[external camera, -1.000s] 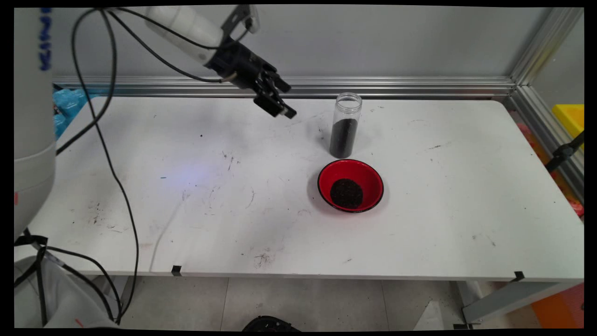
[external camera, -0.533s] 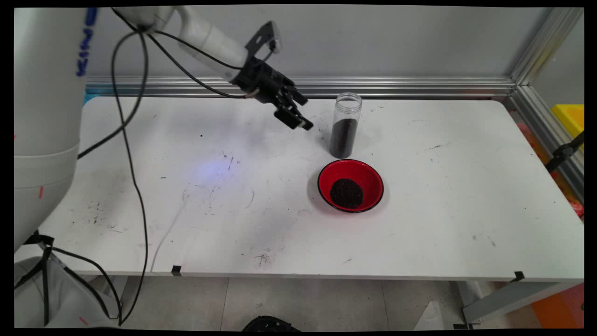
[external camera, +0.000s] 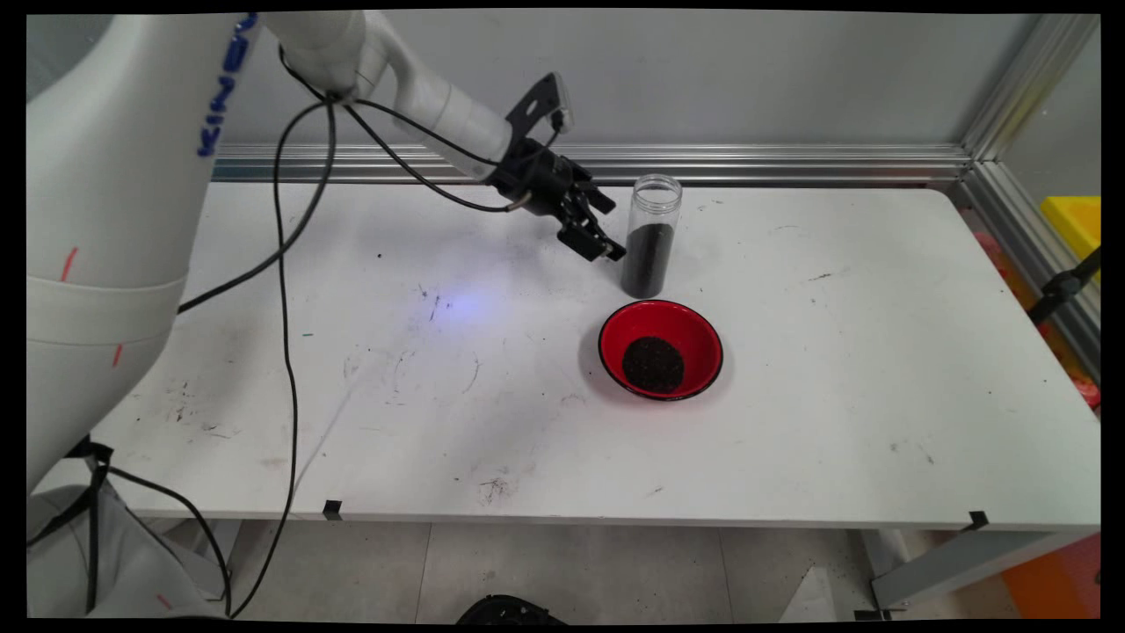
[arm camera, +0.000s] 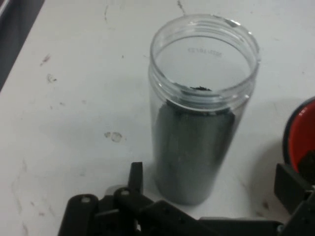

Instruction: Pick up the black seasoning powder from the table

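Note:
The dark granules [external camera: 648, 259] are far below the jar's open rim [external camera: 658, 188], so they will slide along the jar's side before they pour out when I tilt the jar.
A clear, lidless jar [external camera: 650, 236] about half full of dark granules stands upright at the back of the white table [external camera: 835, 352]. My gripper [external camera: 613, 230] is open just left of the jar, at the height of its middle, without touching it. In the hand view the jar [arm camera: 202, 98] fills the centre, and its lower part lies between my gripper's [arm camera: 211, 172] spread fingers. A red bowl [external camera: 661, 349] with a heap of the same dark granules sits just in front of the jar. Its rim shows at the right edge of the hand view as the red bowl [arm camera: 300, 140].
An aluminium rail [external camera: 791, 163] runs along the table's back edge and down its right side. A yellow box [external camera: 1074, 220] stands beyond the right rail. Black cables [external camera: 286, 308] hang from the arm over the table's left part.
The arm has swung right and downward across the back of the table, bringing the open gripper from well left of the jar to right beside it. Jar and bowl have not moved.

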Action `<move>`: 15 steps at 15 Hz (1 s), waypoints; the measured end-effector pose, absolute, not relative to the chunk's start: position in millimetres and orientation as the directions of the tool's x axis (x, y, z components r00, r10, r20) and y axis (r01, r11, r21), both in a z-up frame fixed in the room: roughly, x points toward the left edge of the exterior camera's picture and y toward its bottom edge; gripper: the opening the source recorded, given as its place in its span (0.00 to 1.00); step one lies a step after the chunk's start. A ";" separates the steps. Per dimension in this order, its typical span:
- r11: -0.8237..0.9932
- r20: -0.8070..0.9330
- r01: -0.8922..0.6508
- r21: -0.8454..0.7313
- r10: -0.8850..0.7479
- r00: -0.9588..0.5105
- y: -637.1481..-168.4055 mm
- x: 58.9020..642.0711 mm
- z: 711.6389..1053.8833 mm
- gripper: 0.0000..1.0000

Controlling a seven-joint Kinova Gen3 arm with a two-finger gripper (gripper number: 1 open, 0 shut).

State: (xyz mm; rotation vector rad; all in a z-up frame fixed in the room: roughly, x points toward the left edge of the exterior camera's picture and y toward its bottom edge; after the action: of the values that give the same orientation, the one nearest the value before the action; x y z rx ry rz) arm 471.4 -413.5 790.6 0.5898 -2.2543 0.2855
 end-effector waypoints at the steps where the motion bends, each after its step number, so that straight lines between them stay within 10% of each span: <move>1: 0.867 0.740 -0.497 -0.023 -0.320 -0.592 -416.4 468.3 785.8 1.00; 15: 0.860 0.767 -0.510 0.029 -0.346 -0.540 -441.5 436.3 741.3 1.00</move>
State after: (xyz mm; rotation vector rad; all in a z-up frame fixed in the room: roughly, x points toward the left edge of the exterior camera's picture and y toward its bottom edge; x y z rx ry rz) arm 436.3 -441.5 741.3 0.6175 -2.1934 0.2500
